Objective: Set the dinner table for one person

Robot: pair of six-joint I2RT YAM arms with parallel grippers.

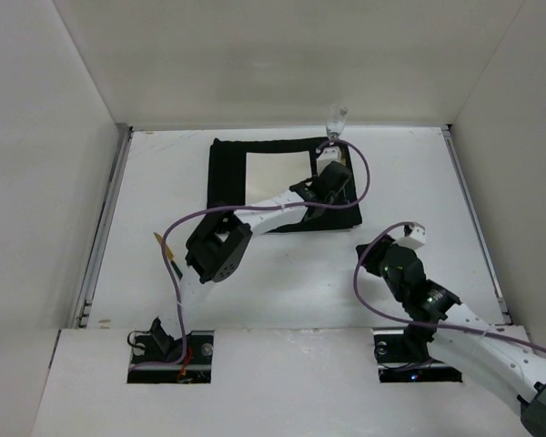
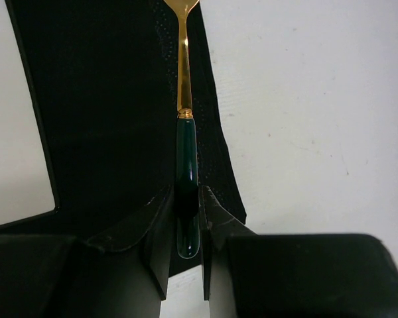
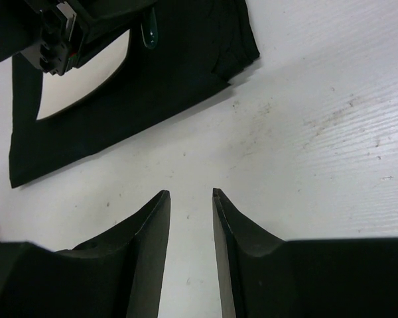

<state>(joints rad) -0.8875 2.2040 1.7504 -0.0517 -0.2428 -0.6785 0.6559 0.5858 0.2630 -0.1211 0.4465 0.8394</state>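
Observation:
The utensil's gold neck [image 2: 184, 73] is pointing at the mat's far edge, so my left gripper goes on moving gently toward the white square before it lets go on the black strip [image 2: 116, 139].
My left gripper [image 2: 186, 205] is shut on the dark green handle of a utensil [image 2: 186, 159] with a gold neck; its head is cut off at the top of the left wrist view. The utensil hangs over the right strip of the black mat [image 2: 106, 99], near the mat's right edge. From above, the left gripper [image 1: 330, 177] sits over the right side of the mat [image 1: 227, 182], on the white dinner table [image 1: 409, 182]. A white square [image 1: 275, 171] lies in the mat's middle. My right gripper [image 3: 189, 194] is open and empty, low over bare tabletop [image 3: 318, 132].
A clear glass [image 1: 337, 116] stands at the far edge behind the mat. Another slim utensil [image 1: 168, 250] lies on the table left of the left arm's elbow. White walls enclose the table on three sides. The right wrist view shows the mat's corner [image 3: 239, 53].

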